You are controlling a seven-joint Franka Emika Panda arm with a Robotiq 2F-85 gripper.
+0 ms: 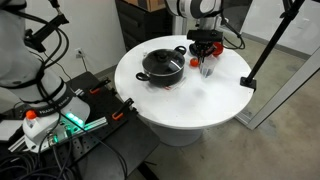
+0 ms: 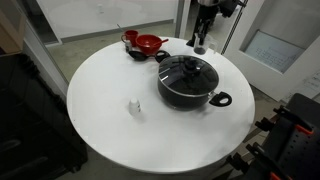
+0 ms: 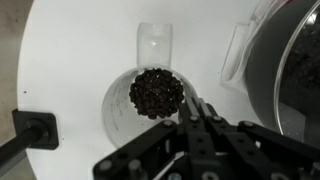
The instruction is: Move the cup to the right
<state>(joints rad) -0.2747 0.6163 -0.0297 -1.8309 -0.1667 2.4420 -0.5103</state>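
Observation:
The cup of dark beans (image 1: 207, 69) hangs upright over open white table (image 1: 198, 92) beside the pot, so my gripper should go on lowering it until its base sits there, then open.
The cup (image 3: 153, 40), a small pale see-through measuring cup, shows in the wrist view held by its rim in my gripper above the white table, with dark beans (image 3: 156, 93) in it. My gripper (image 3: 192, 108) hangs above the table on the near side of the cup, at its rim. Its fingers are together with, most likely, something thin between them. In both exterior views the gripper (image 1: 205, 45) (image 2: 200, 30) is near the table's far edge, beside the black lidded pot (image 1: 162, 67) (image 2: 187, 82). The small pale thing (image 1: 207, 70) (image 2: 199, 48) below it is the cup.
A red bowl (image 2: 147, 43) with a black-handled item (image 2: 134, 55) sits at the far side of the round white table (image 2: 110, 120). The pot fills the right of the wrist view (image 3: 290, 60). A tiny pale object (image 2: 135, 106) lies mid-table. Cables and gear lie on the black bench.

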